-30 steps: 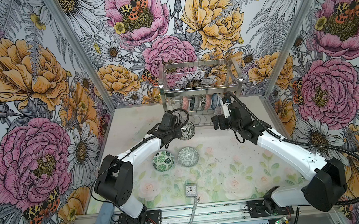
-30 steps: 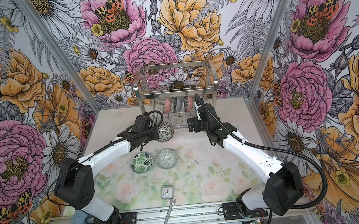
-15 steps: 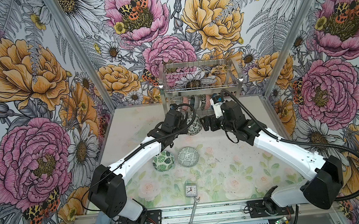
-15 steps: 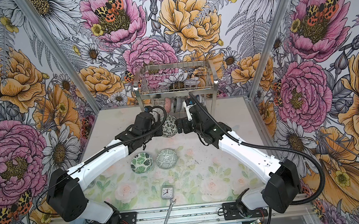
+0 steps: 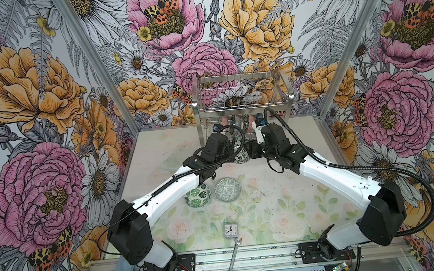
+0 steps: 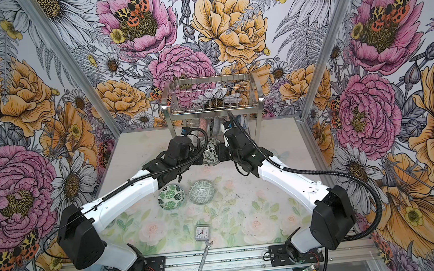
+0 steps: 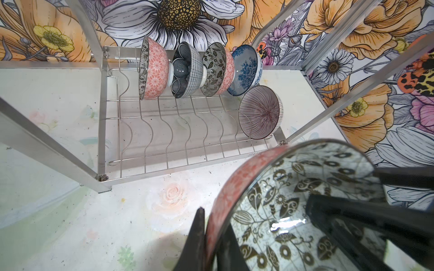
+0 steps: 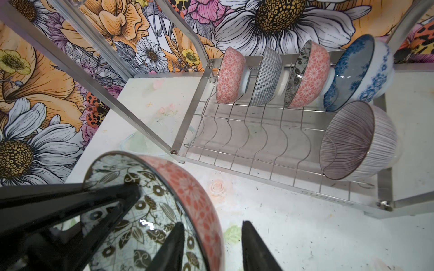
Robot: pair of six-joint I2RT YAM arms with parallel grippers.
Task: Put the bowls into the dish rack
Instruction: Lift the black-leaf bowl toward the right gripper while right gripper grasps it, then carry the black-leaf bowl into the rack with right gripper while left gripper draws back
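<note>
I should take the pink bowl's rim from my left gripper with my right gripper, because the open slot beside the striped bowl is on my right gripper's side.
My left gripper is shut on the rim of a bowl that is pink outside with a black-and-white floral inside. It holds the bowl tilted above the table, in front of the dish rack. My right gripper straddles the opposite rim of the same bowl, one finger inside and one outside. A gap shows beside the outer finger. Several bowls stand on edge in the rack's lower tier, among them a striped one. A green leaf bowl and a grey-green geometric bowl sit on the table.
A small clock and a wrench lie near the table's front edge. The rack's legs and upper basket stand close behind both grippers. Flowered walls enclose the table on three sides.
My left gripper has carried the bowl back towards the rack. My right gripper has swung left to meet it, and its jaws have narrowed around the bowl's rim.
</note>
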